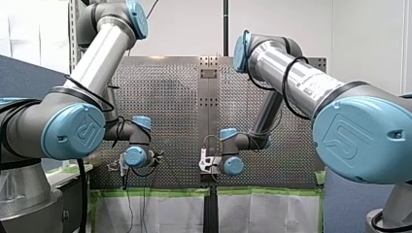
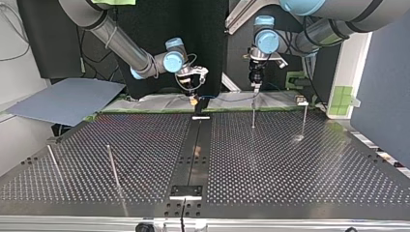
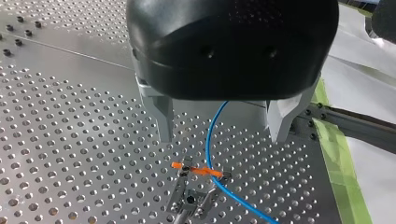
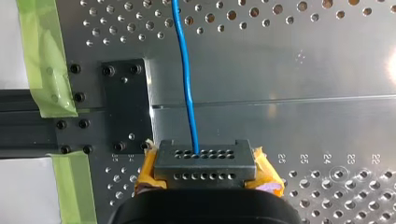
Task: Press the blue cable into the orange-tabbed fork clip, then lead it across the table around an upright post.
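My gripper will carry the blue cable [image 4: 193, 129] across, and the cable will lean into a gentle bow because it leaves the grey block in a smooth curve [image 4: 184, 62].
In the left wrist view the blue cable [image 3: 233, 195] runs down between the metal fingers [image 3: 164, 123] of my left gripper [image 3: 222, 137], which stands open above the table. Just ahead, the cable crosses the fork clip [image 3: 191, 198] at its orange tabs [image 3: 201, 171]. In the right wrist view my right gripper [image 4: 205, 170], with yellow pads [image 4: 267, 176] and a grey perforated block between them, is shut on the blue cable [image 4: 187, 88]. The top view shows my right gripper [image 2: 194, 99] and my left gripper [image 2: 255, 87] side by side at the table's far edge, with the cable [image 2: 227, 97] between them.
Thin upright posts stand on the perforated table: two near my left gripper [image 2: 253, 115] [image 2: 304, 118] and two at the top view's near left [image 2: 113, 166] [image 2: 53, 162]. Green tape [image 3: 336, 158] marks the table edge. A black plate [image 4: 126, 102] is bolted ahead of my right gripper.
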Action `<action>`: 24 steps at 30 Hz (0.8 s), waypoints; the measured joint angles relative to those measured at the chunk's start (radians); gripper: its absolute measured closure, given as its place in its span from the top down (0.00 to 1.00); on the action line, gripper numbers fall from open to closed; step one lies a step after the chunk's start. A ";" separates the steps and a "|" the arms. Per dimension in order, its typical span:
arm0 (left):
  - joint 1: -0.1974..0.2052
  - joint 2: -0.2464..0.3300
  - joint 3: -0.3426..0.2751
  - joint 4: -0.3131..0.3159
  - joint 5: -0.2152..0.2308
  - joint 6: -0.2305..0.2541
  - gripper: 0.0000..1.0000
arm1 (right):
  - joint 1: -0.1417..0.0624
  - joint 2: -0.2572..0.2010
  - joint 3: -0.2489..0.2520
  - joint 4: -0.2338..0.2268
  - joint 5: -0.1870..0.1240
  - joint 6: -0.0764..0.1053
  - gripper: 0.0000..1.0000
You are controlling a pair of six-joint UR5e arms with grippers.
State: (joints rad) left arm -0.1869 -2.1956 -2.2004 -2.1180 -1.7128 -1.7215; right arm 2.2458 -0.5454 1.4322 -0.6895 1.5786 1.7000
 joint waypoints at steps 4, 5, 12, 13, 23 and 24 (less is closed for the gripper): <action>-0.004 0.000 0.000 -0.006 -0.006 -0.002 1.00 | 0.000 0.000 0.000 0.000 0.000 0.000 0.00; -0.005 0.000 0.000 -0.007 -0.007 -0.002 1.00 | 0.000 0.000 0.000 0.000 0.000 0.000 0.00; -0.014 0.000 0.000 -0.017 -0.032 -0.015 1.00 | 0.001 0.001 0.000 0.001 0.000 0.000 0.00; -0.015 0.000 0.000 -0.019 -0.035 -0.016 1.00 | 0.001 0.001 0.000 0.001 0.000 0.000 0.00; -0.021 0.000 0.000 -0.042 -0.092 -0.016 1.00 | 0.002 0.003 0.000 0.004 0.000 0.000 0.00; -0.021 0.000 0.000 -0.044 -0.097 -0.015 1.00 | 0.002 0.003 0.000 0.004 0.000 0.000 0.00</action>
State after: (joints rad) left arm -0.2083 -2.1956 -2.2008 -2.1622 -1.8102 -1.7369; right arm 2.2479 -0.5425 1.4322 -0.6860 1.5786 1.7000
